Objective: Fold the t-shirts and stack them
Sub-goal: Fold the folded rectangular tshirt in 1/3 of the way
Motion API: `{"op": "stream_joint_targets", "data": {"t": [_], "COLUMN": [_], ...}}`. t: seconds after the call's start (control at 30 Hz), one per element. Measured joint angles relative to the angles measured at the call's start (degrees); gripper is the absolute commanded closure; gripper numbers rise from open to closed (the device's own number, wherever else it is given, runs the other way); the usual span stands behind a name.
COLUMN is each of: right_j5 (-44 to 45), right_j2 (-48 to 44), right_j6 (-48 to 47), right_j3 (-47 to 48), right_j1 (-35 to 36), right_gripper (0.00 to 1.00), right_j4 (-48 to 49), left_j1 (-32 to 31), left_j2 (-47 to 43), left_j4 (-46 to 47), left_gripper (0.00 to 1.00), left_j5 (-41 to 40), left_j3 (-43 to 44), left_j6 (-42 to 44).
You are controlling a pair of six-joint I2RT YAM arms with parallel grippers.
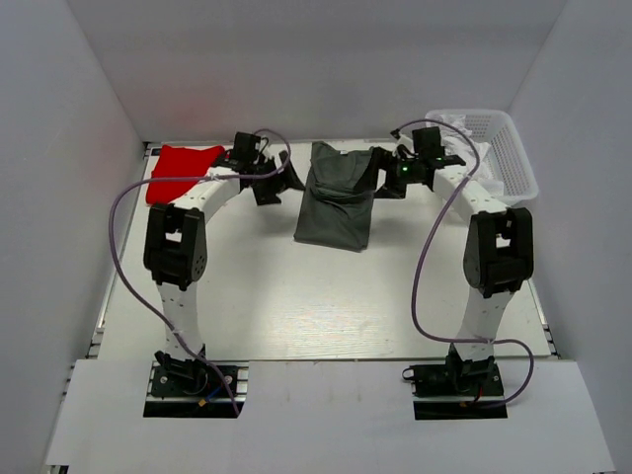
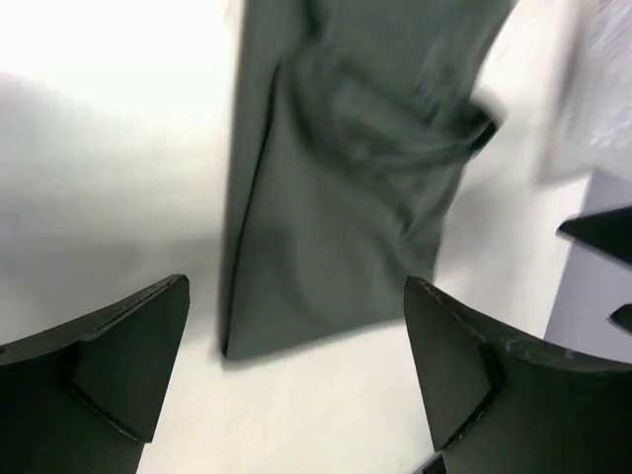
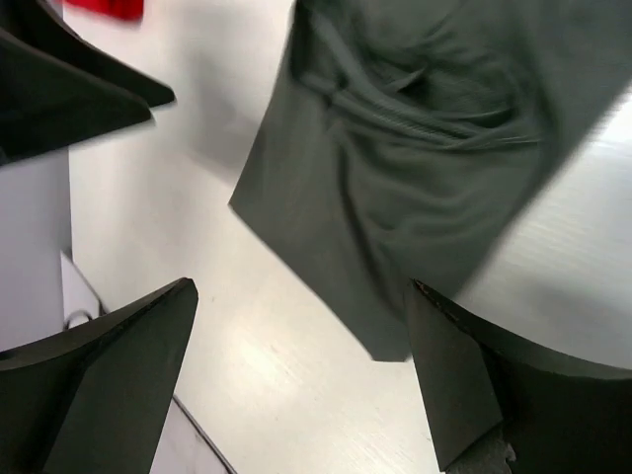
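The charcoal grey t-shirt is wrinkled across its middle [image 1: 341, 193] and needs the robot's right gripper back at its near corner [image 1: 363, 247], to lift it together with the left gripper before the folding.
The charcoal grey t-shirt [image 1: 336, 197] lies folded into a narrow strip at the back middle of the table, rumpled near its far end. It fills the upper part of the left wrist view [image 2: 346, 178] and of the right wrist view [image 3: 415, 168]. A red t-shirt [image 1: 180, 170] lies neatly folded at the back left, with a corner [image 3: 104, 8] showing in the right wrist view. My left gripper [image 1: 279, 181] hovers just left of the grey shirt, jaws wide open and empty [image 2: 296, 296]. Just right of it, my right gripper [image 1: 383, 170] is open too, holding nothing [image 3: 301, 296].
A white plastic basket [image 1: 494, 148] stands at the back right corner. White walls enclose the table on three sides. Purple cables loop from each arm. Bare white tabletop [image 1: 326, 296] lies between the shirts and the arm bases.
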Motion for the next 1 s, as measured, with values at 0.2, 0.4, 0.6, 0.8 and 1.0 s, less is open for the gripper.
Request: {"op": "stream_joint_targets", "data": {"t": [0.2,0.4,0.6,0.8,1.0], "right_j5": [-2.7,-2.3,1.2,10.9,19.7], "right_j2": [3.6,14.8,19.8,20.9,23.7], "right_j6": [-2.1,-2.3,-2.6,-3.1,-3.1], "right_j3": [0.0,9.7,14.4,17.3,23.4], "right_j1": [7.2,10.4,11.6,12.7,13.0], "right_gripper": [0.10,0.10,0.10,0.10,0.10], "right_j4": [1.7,1.4,1.3,1.8,4.7], "left_j1": [-1.0,-1.1,-1.1,-1.1,-1.1], "left_j2": [-15.8,-28.9,-31.1,-30.5,-29.0], "left_j4": [-1.6,-4.3,-6.6,-8.5,-9.2], "left_gripper": [0.00,0.00,0.00,0.00,0.00], "left_j5": [-0.9,-3.3,-6.0,-7.4,-7.5], "left_j3": [-24.8,-36.9,-37.7,-37.7,-37.5], "left_j6": [1.4,1.6,1.6,1.9,1.9]}}
